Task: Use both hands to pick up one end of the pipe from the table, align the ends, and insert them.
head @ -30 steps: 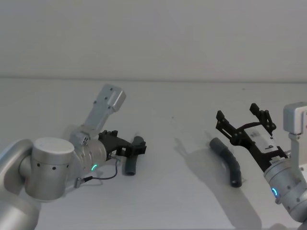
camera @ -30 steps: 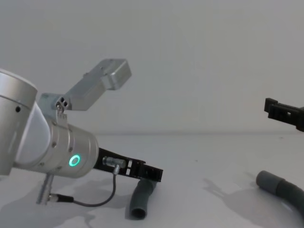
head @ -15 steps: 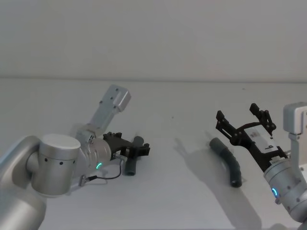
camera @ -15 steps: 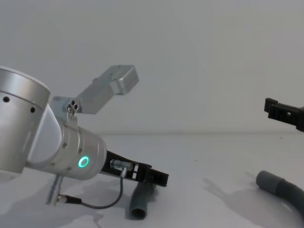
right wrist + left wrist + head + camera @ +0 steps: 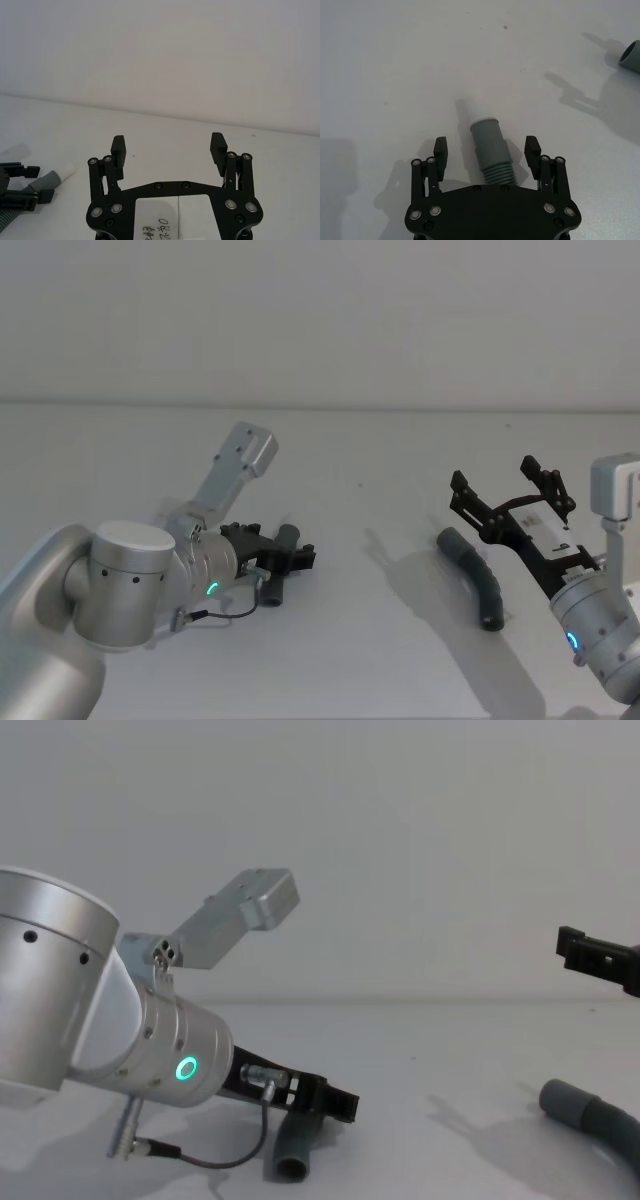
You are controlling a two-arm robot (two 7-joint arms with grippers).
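The ribbed tail (image 5: pixel 499 174) is short and has a round open end (image 5: pixel 291 1169). It will therefore stay gently curved when I lift the short piece by its cuff.
The short curved piece of the pipe (image 5: pixel 271 590) lies on the white table (image 5: pixel 380 660) at the left. My left gripper (image 5: pixel 298 558) is low over it and open. In the left wrist view its fingers (image 5: pixel 440 150) stand on either side of the grey cuff (image 5: pixel 488 140), apart from it, with the narrow pale spigot tip (image 5: pixel 464 110) pointing away. The longer piece (image 5: pixel 480 580) lies at the right, ending in a hollow cuff (image 5: pixel 560 1098). My right gripper (image 5: pixel 493 472) hangs open above it, holding nothing (image 5: pixel 168 145).
A thin grey cable with a metal plug (image 5: pixel 190 1152) loops off the left wrist beside the short piece. The white wall rises behind the table. Bare table lies between the two pieces.
The left arm has moved right and slightly down, bringing its open fingers to either side of the short piece. The right arm and both pipe pieces have stayed still.
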